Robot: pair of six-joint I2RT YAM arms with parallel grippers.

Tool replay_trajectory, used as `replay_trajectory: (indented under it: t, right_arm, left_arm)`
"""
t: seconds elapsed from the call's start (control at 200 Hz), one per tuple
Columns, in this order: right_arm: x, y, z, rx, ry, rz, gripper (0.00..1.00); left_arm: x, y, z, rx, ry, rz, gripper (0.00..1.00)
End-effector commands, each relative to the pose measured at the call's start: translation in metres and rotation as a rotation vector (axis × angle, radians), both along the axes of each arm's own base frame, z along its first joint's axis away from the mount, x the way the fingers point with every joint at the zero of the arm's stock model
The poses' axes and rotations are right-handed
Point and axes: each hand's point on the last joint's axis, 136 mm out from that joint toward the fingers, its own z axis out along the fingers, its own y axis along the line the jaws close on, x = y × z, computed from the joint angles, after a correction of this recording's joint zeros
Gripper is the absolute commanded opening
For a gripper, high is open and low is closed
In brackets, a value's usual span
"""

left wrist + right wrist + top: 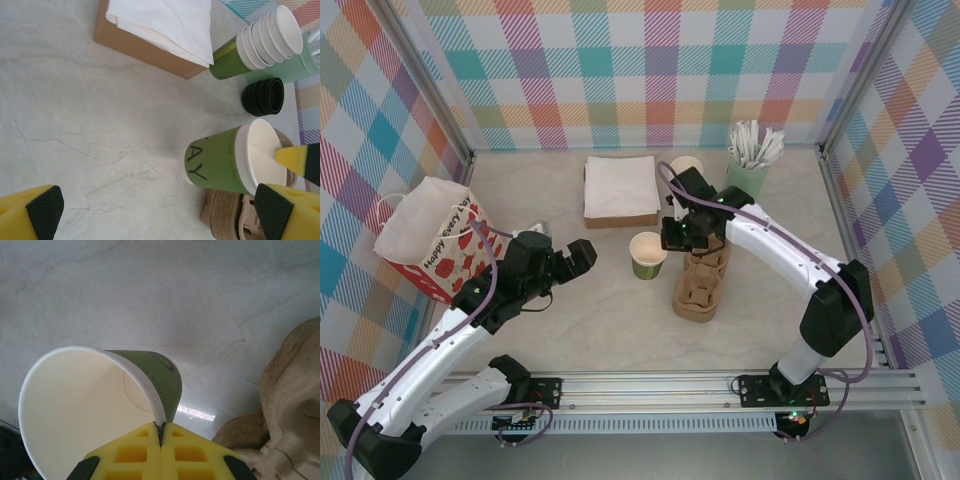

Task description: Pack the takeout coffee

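The single green cup (647, 252) is upright over clear table (641, 285) beside the brown carrier, so I should keep lowering it with my right gripper until its bottom rests flat, then let go.
The single green paper cup (647, 254) is held lidless just above the table's middle, its cream inside showing (80, 405). My right gripper (672, 236) is shut on the cup's rim, and the wrist view shows its yellow fingertips (161, 432) pinching the wall between them. A stack of black lids (263, 96) stands upright beyond the cup (225, 159). My left gripper (582, 255) is open just left of the cup, nothing between its fingers (45, 210).
A red-and-white paper bag (430, 235) stands at the left. White napkins on a cardboard box (620, 188) lie at the back, beside the stack of green cups (260, 42) and the pale green cup of white sticks (750, 160). Brown pulp carriers (702, 282) sit right of the cup.
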Motion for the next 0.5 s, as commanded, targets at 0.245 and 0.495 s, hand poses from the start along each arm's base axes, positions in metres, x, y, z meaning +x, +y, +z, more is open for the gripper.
replay_trajectory:
  t: [0.245,0.495]
  right_arm:
    - [0.019,0.014,-0.033,-0.03,-0.004,-0.01,0.05]
    - [0.018,0.018,-0.046,-0.045,0.024,0.003,0.06]
  left_arm:
    - [0.001,-0.005,-0.011,-0.003,0.022,-0.001,1.0]
    - [0.001,-0.006,-0.014,0.0,0.027,-0.003,1.0]
